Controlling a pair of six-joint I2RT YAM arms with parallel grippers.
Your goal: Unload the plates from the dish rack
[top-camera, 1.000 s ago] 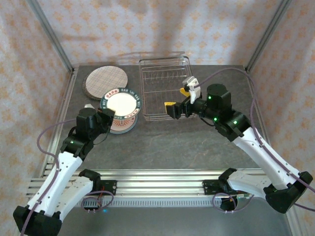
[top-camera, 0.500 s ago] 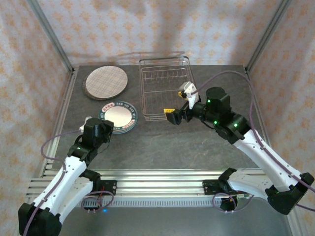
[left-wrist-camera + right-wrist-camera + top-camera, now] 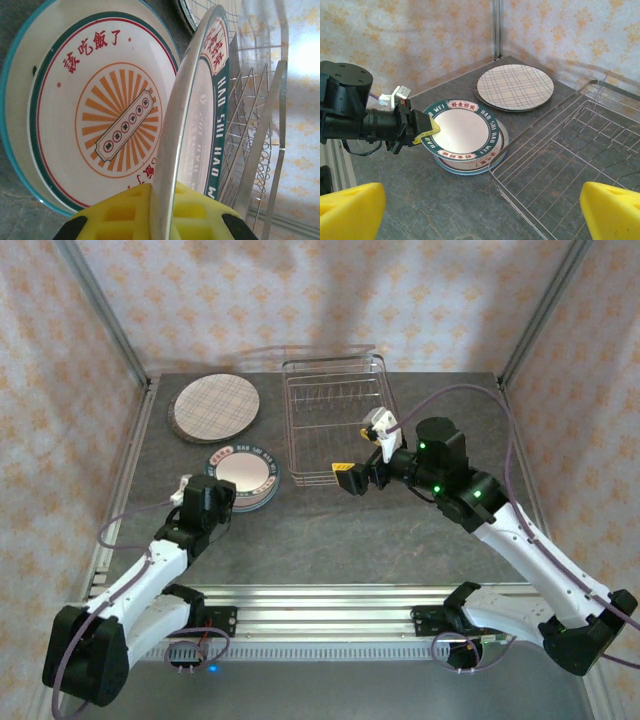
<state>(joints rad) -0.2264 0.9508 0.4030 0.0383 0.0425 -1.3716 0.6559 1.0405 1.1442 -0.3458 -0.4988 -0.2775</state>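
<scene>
The held plate [image 3: 461,131] is face up and tilted above the orange-sunburst plate [image 3: 121,119], so my left gripper should keep going down until the plates touch, then let go.
My left gripper [image 3: 213,494] is shut on the near rim of a small dark-rimmed plate [image 3: 243,472]. It holds the plate clearly tilted, just over a stack of small plates [image 3: 262,499]. In the left wrist view the yellow pads [image 3: 125,212] pinch the plate's edge [image 3: 175,150], with an orange-sunburst plate [image 3: 100,115] beneath. Two plaid plates [image 3: 216,406] lie stacked at the back left. The wire dish rack [image 3: 335,420] stands at the back centre. My right gripper [image 3: 362,452] hangs open over the rack's near right corner, and its wrist view looks over the rack [image 3: 580,155] toward the held plate [image 3: 462,130].
Metal frame posts [image 3: 110,330] and patterned walls close in the table's left, back and right sides. The dark stone tabletop [image 3: 330,530] stretches between the arms. An aluminium rail [image 3: 320,600] runs along the near edge.
My left arm has pulled back toward the near edge and lowered the dark-rimmed plate closer to the small stack. My right gripper drew slightly back from the rack, then held still.
</scene>
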